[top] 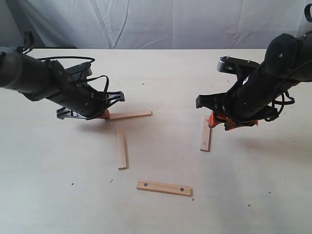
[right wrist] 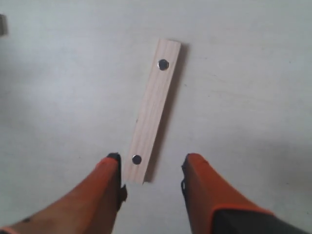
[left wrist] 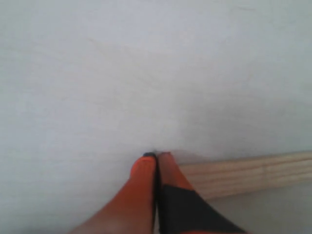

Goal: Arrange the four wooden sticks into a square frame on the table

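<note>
The crosswise stick's loose end (top: 149,113) is a long way from the holed stick, so the robot's left gripper should move back and its right gripper should bring that holed stick (top: 205,135) across.
The four wooden sticks lie apart on the table (top: 161,73), not forming a square frame. A plain stick (top: 130,115) lies crosswise with its end at my left gripper (top: 104,115). In the left wrist view that gripper (left wrist: 156,156) is shut with nothing between its fingers, and the stick (left wrist: 253,173) lies against the side of one finger. A second plain stick (top: 121,148) lies lengthwise below it. A stick with two dark holes (top: 164,187) lies near the front. My right gripper (top: 217,122) is open over the end of another holed stick (top: 205,134). In the right wrist view that stick (right wrist: 152,112) ends between the open gripper (right wrist: 152,163), close to one finger.
A white cloth backdrop (top: 161,22) hangs behind the table's far edge. Black cables (top: 92,78) loop from the left arm. Tiny dark specks (top: 111,181) dot the table near the front.
</note>
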Controlling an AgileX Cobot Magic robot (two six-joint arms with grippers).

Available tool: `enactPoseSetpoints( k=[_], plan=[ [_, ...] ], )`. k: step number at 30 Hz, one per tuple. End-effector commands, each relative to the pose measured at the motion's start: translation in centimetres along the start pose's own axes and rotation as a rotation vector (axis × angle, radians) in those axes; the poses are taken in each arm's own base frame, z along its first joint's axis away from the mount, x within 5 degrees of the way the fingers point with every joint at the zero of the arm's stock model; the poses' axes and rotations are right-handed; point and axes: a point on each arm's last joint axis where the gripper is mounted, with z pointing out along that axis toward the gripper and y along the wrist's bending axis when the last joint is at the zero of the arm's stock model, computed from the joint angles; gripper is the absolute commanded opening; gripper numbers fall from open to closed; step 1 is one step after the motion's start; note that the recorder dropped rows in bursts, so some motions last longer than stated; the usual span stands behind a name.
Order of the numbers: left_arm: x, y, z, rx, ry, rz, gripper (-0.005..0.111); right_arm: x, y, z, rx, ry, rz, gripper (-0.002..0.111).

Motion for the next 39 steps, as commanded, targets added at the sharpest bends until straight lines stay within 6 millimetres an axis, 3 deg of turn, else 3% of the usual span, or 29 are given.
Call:
enactPoseSetpoints(
  k=[1, 12, 17, 22, 23, 25, 27, 28, 29, 35, 39],
  plan=[
    [0.6, -0.5, 0.9, 0.006, -0.008, -0.055, 0.0, -0.1, 0.1, -0.1, 0.002, -0.001, -0.012, 0.042],
    [0.5, -2.3, 1.4, 0.043, -0.006, -0.063, 0.0, 0.3, 0.5, 3.0, 0.018, 0.017, 0.049, 0.042],
    [-1.0, -1.9, -0.5, 0.063, -0.035, -0.078, 0.0, 0.3, 0.9, 3.6, 0.015, 0.001, 0.091, 0.042],
    [-4.2, -0.3, -5.8, 0.076, -0.126, -0.043, 0.0, -0.6, 2.3, 3.0, 0.014, 0.036, 0.063, 0.042],
    [-5.2, 0.7, -7.9, 0.061, -0.151, -0.001, 0.0, -1.6, 3.2, 2.1, 0.044, 0.033, 0.057, 0.042],
    [-6.0, 1.9, -10.2, 0.036, -0.169, 0.035, 0.0, -2.1, 3.8, 1.7, 0.115, 0.032, 0.07, 0.042],
    [-6.5, 2.9, -12.1, 0.017, -0.187, 0.045, 0.0, -2.0, 4.4, 1.8, 0.174, 0.029, 0.095, 0.042],
    [-6.8, 3.8, -14.1, 0.009, -0.201, 0.04, 0.0, -1.7, 4.7, 2.4, 0.219, 0.019, 0.115, 0.042],
    [-6.9, 4.2, -16.1, 0.013, -0.208, 0.027, 0.0, -1.4, 4.8, 3.1, 0.238, 0.023, 0.127, 0.042],
    [-5.1, 3.6, -22.4, 0.04, -0.333, 0.058, 0.0, -1.0, 4.0, 5.7, 0.283, 0.065, 0.14, 0.042],
    [-4.3, 3.7, -23.4, 0.04, -0.393, 0.056, 0.0, -1.1, 4.1, 6.6, 0.265, 0.052, 0.141, 0.042]
  ],
)
